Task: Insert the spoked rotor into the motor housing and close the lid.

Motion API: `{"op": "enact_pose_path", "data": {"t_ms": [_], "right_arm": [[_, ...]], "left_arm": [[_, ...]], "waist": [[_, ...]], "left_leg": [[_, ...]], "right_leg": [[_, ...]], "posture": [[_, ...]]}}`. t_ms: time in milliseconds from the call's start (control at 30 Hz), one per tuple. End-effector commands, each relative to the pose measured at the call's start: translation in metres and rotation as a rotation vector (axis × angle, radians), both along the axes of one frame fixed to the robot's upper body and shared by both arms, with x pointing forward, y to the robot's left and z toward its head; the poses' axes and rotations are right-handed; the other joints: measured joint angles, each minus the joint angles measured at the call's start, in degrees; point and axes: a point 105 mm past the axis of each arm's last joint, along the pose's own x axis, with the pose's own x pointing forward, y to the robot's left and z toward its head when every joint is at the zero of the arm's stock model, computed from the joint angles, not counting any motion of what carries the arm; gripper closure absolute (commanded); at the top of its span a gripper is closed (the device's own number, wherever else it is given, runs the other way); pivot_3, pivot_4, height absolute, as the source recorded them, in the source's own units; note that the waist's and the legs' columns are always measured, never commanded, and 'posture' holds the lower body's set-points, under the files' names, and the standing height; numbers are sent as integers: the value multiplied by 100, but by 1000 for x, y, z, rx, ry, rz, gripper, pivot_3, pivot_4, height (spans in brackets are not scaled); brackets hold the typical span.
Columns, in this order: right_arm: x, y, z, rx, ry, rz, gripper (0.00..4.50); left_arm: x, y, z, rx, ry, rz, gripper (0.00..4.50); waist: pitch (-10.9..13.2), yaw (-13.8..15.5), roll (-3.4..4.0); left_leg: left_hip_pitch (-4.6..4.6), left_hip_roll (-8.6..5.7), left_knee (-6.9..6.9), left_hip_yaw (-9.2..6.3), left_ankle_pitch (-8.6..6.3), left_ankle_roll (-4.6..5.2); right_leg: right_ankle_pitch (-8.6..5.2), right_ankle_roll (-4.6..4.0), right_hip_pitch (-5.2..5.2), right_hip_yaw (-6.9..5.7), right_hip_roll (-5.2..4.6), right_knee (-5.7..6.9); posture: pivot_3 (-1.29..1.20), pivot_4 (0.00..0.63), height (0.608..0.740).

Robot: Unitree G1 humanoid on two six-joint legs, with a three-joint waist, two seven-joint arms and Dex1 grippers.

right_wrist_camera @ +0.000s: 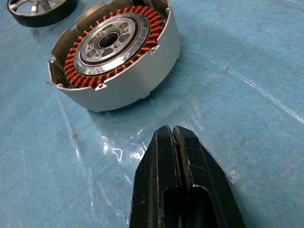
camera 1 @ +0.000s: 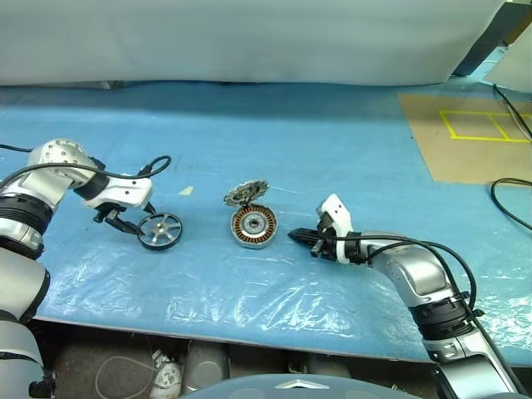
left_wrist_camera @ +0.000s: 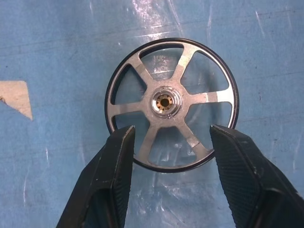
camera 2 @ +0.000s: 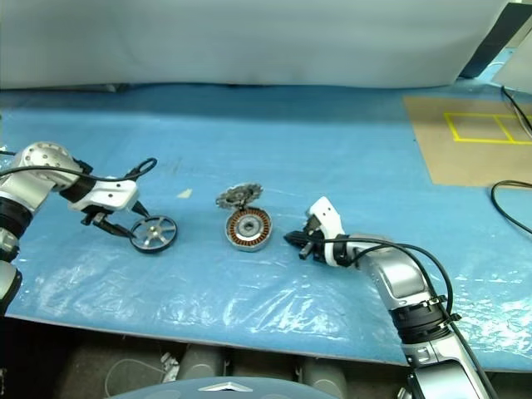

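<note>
The spoked rotor (camera 1: 160,231) will leave the copper windings in view when I lower it into the motor housing, because wide gaps show (left_wrist_camera: 204,73) between the spokes.
The spoked rotor (left_wrist_camera: 171,104) lies flat on the blue sheet, left of centre (camera 1: 160,230). My left gripper (left_wrist_camera: 172,130) hangs open over its near edge, one black finger (left_wrist_camera: 118,161) on each side of the rim; whether they touch it I cannot tell. The motor housing (camera 1: 253,226), with copper windings facing up, sits at the centre (right_wrist_camera: 114,52). The toothed lid (camera 1: 245,193) leans tilted just behind it. To the right of the housing, a short gap away, my right gripper (right_wrist_camera: 173,130) is shut with nothing in it (camera 1: 296,237).
A wrinkled blue plastic sheet (camera 1: 274,150) covers the table, whose front edge (camera 1: 249,332) runs close to me. A brown board with yellow tape (camera 1: 474,133) and a black cable (camera 1: 507,199) lie far right. A pale scrap (camera 1: 186,190) sits behind the rotor.
</note>
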Motion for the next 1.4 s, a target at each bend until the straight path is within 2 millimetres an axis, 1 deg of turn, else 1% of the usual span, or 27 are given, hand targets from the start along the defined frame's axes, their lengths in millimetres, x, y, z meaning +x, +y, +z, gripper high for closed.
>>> {"op": "enact_pose_path", "data": {"t_ms": [33,167,300,433,500,667,733,800,867,1000,1267,1400], "right_arm": [[0,5,14,10,-45,20,4500],[-4,7,17,12,-44,26,4500],[-5,11,27,15,-49,33,4500],[-4,13,31,15,-46,32,4500],[-4,15,33,13,-46,34,4500],[-6,18,34,15,-39,41,4500],[-7,17,32,13,-36,39,4500],[-7,15,29,13,-31,32,4500],[-7,15,26,10,-29,29,4500],[-7,16,23,11,-27,26,4500],[-7,21,31,13,-38,30,4500],[-8,20,39,8,-43,28,4500]], "left_arm": [[1,1,1,6,-23,-20,1880],[5,0,-2,17,-64,-49,1880],[7,1,-5,20,-93,-61,1880],[10,0,-7,22,-127,-71,1880],[11,-5,-9,4,-143,-89,1880],[15,-25,-8,-81,-210,-166,1880],[13,-26,-9,-95,-190,-165,1880],[10,-21,-12,-69,-167,-167,1880],[8,-21,-13,-67,-163,-181,1880],[8,-27,-9,-116,-164,-188,1880],[5,-33,-14,-122,-150,-224,1880],[2,-24,-21,-85,-118,-195,1880]], "waist": [[0,1,0],[1,-3,-1],[1,-6,-1],[1,5,-1],[1,12,-1],[1,35,-1],[1,35,-1],[1,28,-2],[1,16,-2],[1,18,-2],[1,30,-2],[1,23,-2]], "left_leg": [[0,0,2,0,0,0],[0,-1,8,-2,0,0],[2,-1,11,-4,0,0],[2,1,16,-7,0,0],[2,1,19,-8,0,0],[3,0,27,-8,0,0],[2,0,30,-8,0,0],[3,0,30,-8,0,0],[4,0,30,-8,0,0],[3,0,30,-8,0,0],[3,1,30,-8,0,0],[4,1,30,-8,0,0]], "right_leg": [[0,0,0,0,0,2],[0,0,0,0,0,10],[0,0,-1,0,0,15],[-1,1,-1,1,-3,22],[-1,1,0,1,-7,27],[-1,1,0,1,-14,39],[-1,1,-1,1,-14,42],[-1,1,-2,1,-14,44],[-2,1,-2,2,-14,45],[-2,0,-4,2,-14,45],[-2,0,-4,2,-15,46],[-2,0,-4,2,-14,46]], "posture": [[0,150,740],[0,150,740],[0,150,740],[0,150,740],[0,150,740],[0,150,740],[0,150,740],[0,150,740],[0,150,740],[0,150,740],[0,150,740],[0,150,740]]}}
